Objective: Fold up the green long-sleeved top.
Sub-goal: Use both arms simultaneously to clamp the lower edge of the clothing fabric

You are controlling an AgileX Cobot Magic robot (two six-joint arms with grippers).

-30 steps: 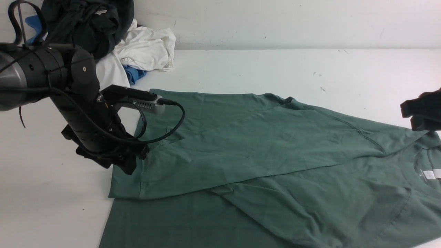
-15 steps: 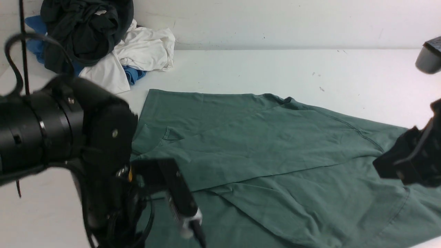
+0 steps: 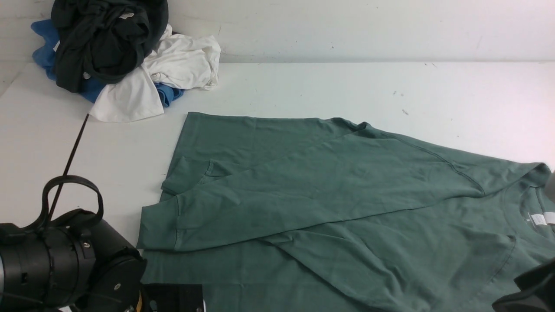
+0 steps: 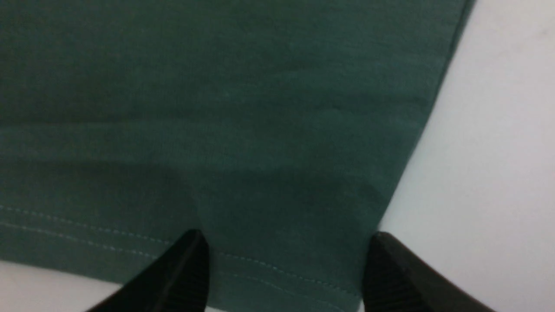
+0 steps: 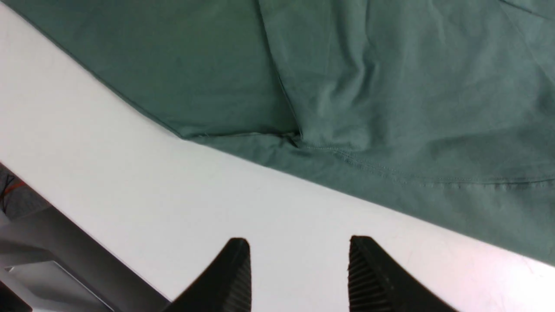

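I expect the folded sleeve's cuff (image 3: pixel 159 228) to still stick out when I fold the top's near side over, because it reaches past the hem.
The green long-sleeved top (image 3: pixel 329 195) lies spread on the white table (image 3: pixel 347 86), one sleeve folded across its body and its neck label (image 3: pixel 540 219) at the right. My left arm (image 3: pixel 65 260) is low at the near left, its gripper hidden in the front view. In the left wrist view my left gripper (image 4: pixel 286 260) is open just above the top's stitched hem corner (image 4: pixel 269 268), holding nothing. My right gripper (image 5: pixel 299 260) is open over bare table beside the top's near edge (image 5: pixel 390 86). Only a dark part of the right arm (image 3: pixel 535 290) shows at the near right corner.
A pile of clothes sits at the back left: a dark garment (image 3: pixel 104 39) on white (image 3: pixel 182 60) and blue (image 3: pixel 43 43) ones. A thin black cable (image 3: pixel 69 160) rises from the left arm. The table's near edge (image 5: pixel 65 208) shows in the right wrist view.
My left arm has swung from the sleeve cuff down to the near left corner, leaving the sleeve flat. My right arm has moved from mid right to the near right corner.
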